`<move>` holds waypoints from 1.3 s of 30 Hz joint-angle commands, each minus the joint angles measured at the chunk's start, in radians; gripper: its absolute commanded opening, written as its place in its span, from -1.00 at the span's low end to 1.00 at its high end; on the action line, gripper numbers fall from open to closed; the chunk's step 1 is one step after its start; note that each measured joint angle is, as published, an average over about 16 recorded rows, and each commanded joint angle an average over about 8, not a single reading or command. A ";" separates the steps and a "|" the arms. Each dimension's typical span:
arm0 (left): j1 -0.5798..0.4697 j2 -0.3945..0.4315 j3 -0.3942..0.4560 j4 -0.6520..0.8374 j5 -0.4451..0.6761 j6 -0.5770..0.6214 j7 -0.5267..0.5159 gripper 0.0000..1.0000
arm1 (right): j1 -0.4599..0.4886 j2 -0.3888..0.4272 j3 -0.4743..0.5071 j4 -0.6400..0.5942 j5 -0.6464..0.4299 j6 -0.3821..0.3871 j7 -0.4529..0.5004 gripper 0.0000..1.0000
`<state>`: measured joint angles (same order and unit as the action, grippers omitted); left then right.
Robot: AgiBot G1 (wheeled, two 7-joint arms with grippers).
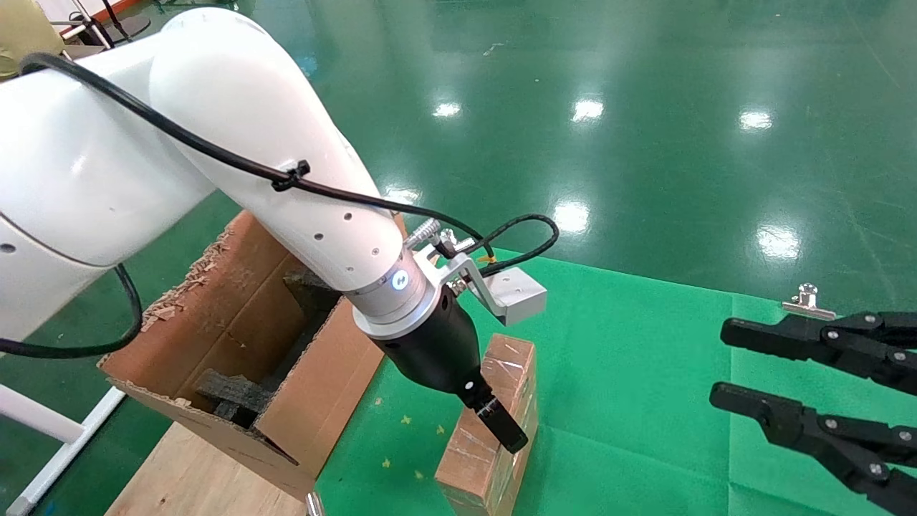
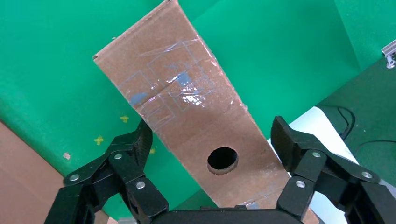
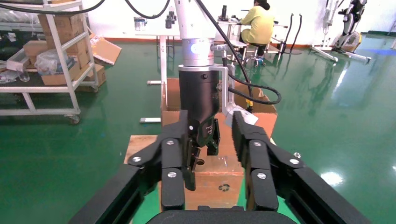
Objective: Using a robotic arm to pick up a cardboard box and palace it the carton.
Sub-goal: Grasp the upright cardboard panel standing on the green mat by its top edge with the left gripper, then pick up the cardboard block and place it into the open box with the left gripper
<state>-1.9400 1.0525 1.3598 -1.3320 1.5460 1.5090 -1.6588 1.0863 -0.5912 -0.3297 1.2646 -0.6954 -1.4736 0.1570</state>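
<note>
The cardboard box (image 2: 189, 109) sits crooked across my left gripper's open fingers, so next I need to close them, which will turn the box square between them before I lift it into the carton.
The cardboard box (image 1: 476, 459), taped and brown, stands on a long edge on the green mat; the round hole in its narrow upper face shows in the left wrist view (image 2: 187, 107). My left gripper (image 1: 501, 423), on the white arm, is open and straddles that face, one finger (image 2: 135, 144) near the box's edge, the other (image 2: 289, 140) apart from it. The carton (image 1: 236, 337) with black foam inside lies just left of the box. My right gripper (image 1: 781, 380) is open and empty at the right; its own view (image 3: 212, 144) shows the box (image 3: 215, 184) and left gripper (image 3: 201, 135).
The carton rests on a wooden board (image 1: 179, 466) beside the green mat (image 1: 630, 373). A metal clip (image 1: 808, 301) sits at the mat's far right edge. Beyond, in the right wrist view, stand a shelf rack (image 3: 46, 60) and a seated person (image 3: 259, 23).
</note>
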 commanded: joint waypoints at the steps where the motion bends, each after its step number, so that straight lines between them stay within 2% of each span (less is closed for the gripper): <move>1: 0.000 -0.001 -0.001 0.000 0.000 0.001 0.001 -1.00 | 0.000 0.000 0.000 0.000 0.000 0.000 0.000 1.00; 26: -0.008 -0.007 -0.011 0.008 -0.004 -0.003 0.007 -1.00 | 0.000 0.000 0.000 0.000 0.000 0.000 0.000 1.00; 32: -0.063 -0.068 -0.074 0.043 -0.026 -0.058 0.039 -1.00 | 0.000 0.000 0.000 0.000 0.000 0.000 0.000 1.00; 39: -0.196 -0.163 -0.169 0.166 -0.017 -0.126 0.132 -1.00 | 0.000 0.000 0.000 0.000 0.000 0.000 0.000 1.00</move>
<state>-2.1354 0.8984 1.2048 -1.1568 1.5459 1.3918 -1.5188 1.0865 -0.5911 -0.3300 1.2644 -0.6953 -1.4735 0.1570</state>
